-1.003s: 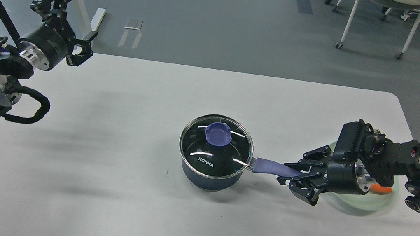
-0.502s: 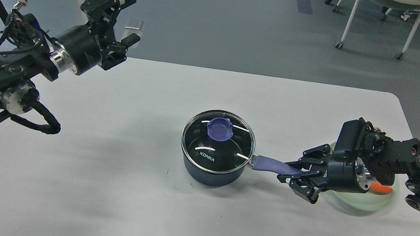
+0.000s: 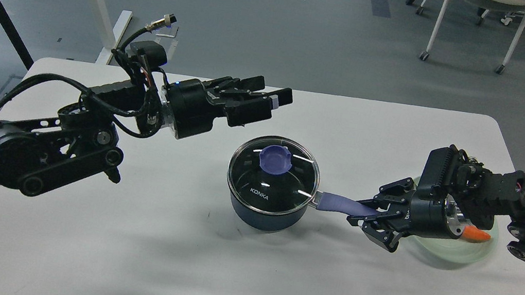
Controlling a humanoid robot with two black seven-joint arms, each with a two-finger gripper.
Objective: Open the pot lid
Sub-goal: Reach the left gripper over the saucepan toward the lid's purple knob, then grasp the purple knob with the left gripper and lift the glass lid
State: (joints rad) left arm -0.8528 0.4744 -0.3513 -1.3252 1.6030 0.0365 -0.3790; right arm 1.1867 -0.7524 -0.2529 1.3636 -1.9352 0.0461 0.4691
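Note:
Only plain darkness shows through the glass lid (image 3: pixel 249 172), so I expect to find an empty pot (image 3: pixel 266 215) when I lift the lid off by its blue knob.
A dark blue pot (image 3: pixel 265 215) stands in the middle of the white table (image 3: pixel 173 259). Its glass lid (image 3: pixel 283 184) with a blue knob (image 3: pixel 275 160) lies closed on it. The pot's blue handle (image 3: pixel 340 205) points right. My right gripper (image 3: pixel 367 216) is shut on the handle's end. My left gripper (image 3: pixel 273 96) is open, reaching in from the left, and hovers just behind and above the lid's far rim, short of the knob.
A pale green plate (image 3: pixel 455 249) with a carrot piece (image 3: pixel 477 234) lies at the right, partly under my right arm. Chairs and table legs stand on the floor beyond the table's far edge.
My left arm has swung from the far left corner across the table to just behind the pot. The pot has shifted slightly. The right gripper stays on the handle.

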